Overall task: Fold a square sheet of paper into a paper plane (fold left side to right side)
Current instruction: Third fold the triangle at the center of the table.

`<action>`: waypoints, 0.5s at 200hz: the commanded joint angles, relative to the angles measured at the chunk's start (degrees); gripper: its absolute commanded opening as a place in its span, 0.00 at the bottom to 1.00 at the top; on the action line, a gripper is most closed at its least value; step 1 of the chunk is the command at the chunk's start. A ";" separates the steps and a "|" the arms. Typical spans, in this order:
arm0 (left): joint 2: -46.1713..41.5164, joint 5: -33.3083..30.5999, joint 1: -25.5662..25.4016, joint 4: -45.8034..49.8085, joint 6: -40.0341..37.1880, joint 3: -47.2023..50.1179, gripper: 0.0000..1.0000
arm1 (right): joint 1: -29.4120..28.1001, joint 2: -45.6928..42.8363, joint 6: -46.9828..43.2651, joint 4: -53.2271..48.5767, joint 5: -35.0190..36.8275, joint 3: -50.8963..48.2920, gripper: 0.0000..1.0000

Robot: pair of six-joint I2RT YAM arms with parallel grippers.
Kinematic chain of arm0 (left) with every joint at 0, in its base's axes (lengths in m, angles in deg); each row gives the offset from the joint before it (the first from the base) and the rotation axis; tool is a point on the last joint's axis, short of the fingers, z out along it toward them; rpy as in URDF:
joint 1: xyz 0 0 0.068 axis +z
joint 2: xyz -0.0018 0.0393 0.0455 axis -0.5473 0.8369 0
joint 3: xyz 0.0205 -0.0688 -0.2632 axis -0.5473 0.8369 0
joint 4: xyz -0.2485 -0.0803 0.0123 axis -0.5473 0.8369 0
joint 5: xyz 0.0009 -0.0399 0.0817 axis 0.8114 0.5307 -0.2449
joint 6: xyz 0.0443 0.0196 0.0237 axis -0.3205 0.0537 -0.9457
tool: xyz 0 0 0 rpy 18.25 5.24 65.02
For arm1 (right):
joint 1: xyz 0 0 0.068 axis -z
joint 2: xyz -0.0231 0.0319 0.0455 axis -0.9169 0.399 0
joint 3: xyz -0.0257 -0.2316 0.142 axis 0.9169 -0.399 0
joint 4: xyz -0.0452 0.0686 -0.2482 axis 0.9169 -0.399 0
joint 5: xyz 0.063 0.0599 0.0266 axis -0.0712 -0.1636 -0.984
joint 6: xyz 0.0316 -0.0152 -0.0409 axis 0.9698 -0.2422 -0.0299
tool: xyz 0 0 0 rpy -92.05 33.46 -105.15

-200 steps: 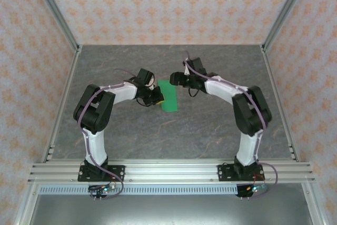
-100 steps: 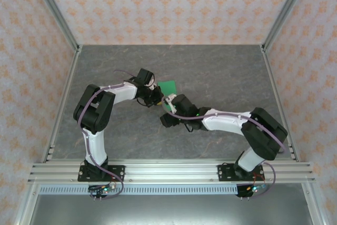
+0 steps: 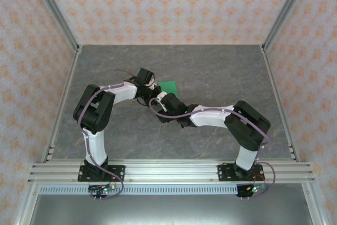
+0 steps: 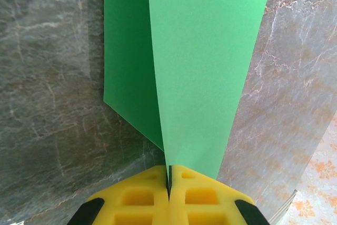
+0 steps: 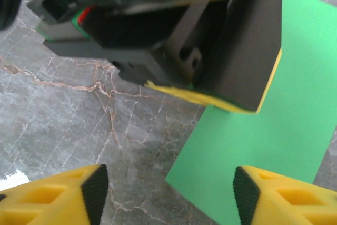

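The robot's left gripper has the corner of the raised flap, which stands off the lower layer (image 4: 151,72), so the left gripper should open and press the flap's face (image 4: 202,72) flat.
The square sheet of paper (image 4: 205,67) is bright green, with one flap raised off the layer lying on the table. My left gripper (image 4: 169,173) is shut on the raised flap's near corner, its yellow fingers (image 4: 139,198) pressed together. From above, the paper (image 3: 169,86) shows just beyond my left gripper (image 3: 151,96). My right gripper (image 3: 161,101) sits close on the near side of it. In the right wrist view my right gripper (image 5: 169,189) is open with nothing between its fingers, over the paper's (image 5: 263,130) near corner and below the left gripper (image 5: 210,51).
The grey marble tabletop (image 3: 221,72) lies bare around the paper. The right forearm (image 3: 210,115) stretches across the middle of the table toward the left arm. Metal frame posts and patterned walls (image 3: 168,3) close in the sides and back.
The right arm has swung from the paper's far right side round to its near side, close under the left gripper, and its jaws have narrowed a little. The left gripper has held still.
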 commanded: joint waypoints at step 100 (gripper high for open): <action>-1.51 1.05 -0.23 3.50 -2.95 -2.03 0.07 | -0.18 1.45 -2.23 -1.29 1.91 1.78 0.00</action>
